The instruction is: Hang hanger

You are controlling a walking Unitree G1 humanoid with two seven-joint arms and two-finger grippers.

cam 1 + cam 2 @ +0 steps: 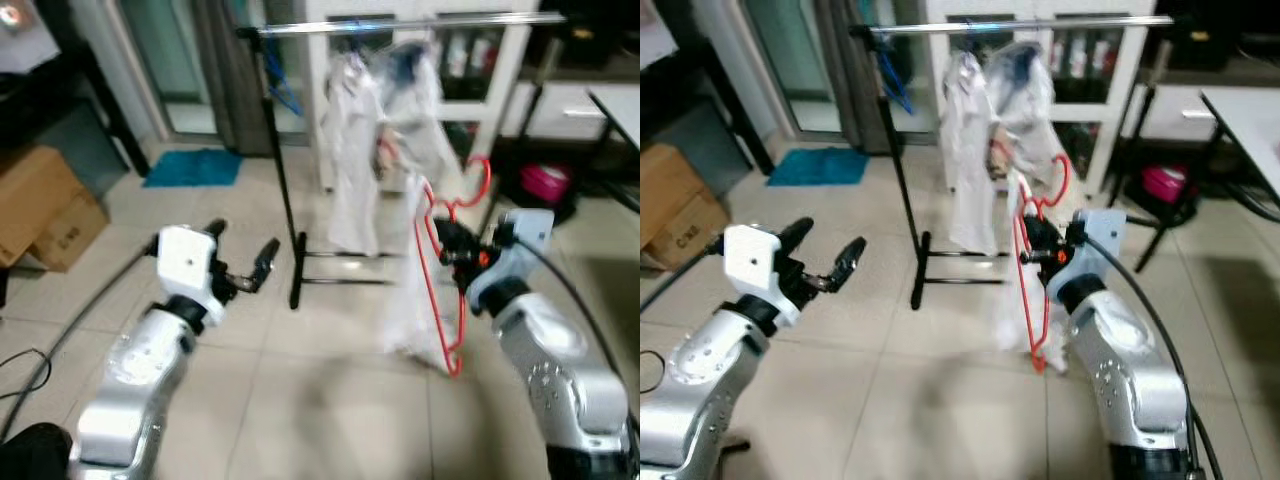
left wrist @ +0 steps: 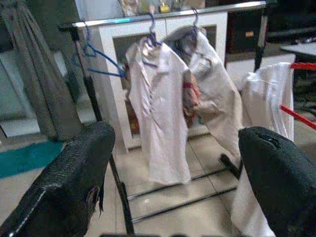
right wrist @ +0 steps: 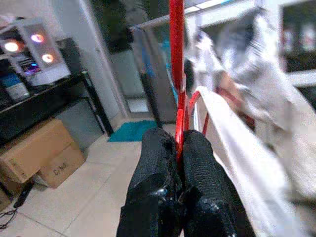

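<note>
The white garment's loose side [image 1: 412,318] should stretch over the red hanger's exposed end [image 1: 454,364] when I pull it, as the garment hangs limp from the hanger's covered end.
My right gripper [image 1: 447,243] is shut on a red hanger [image 1: 440,290] that carries a white garment [image 1: 412,290]; its hook [image 1: 482,178] points up toward the rack. In the right wrist view the two black fingers [image 3: 195,185] pinch the red hanger [image 3: 176,74]. The silver rail [image 1: 400,26] of a black clothes rack stands ahead, with two white garments [image 1: 352,150] hanging on it and a blue hanger [image 2: 98,61] near its left end. My left gripper [image 1: 245,255] is open and empty, held out to the left of the rack's black post [image 1: 283,180].
Cardboard boxes [image 1: 40,210] sit on the floor at the far left, next to a dark shelf unit. A teal mat [image 1: 195,167] lies beyond the rack. A white cabinet [image 1: 420,90] stands behind the rack, a pink object [image 1: 545,183] and a table edge [image 1: 615,105] at right.
</note>
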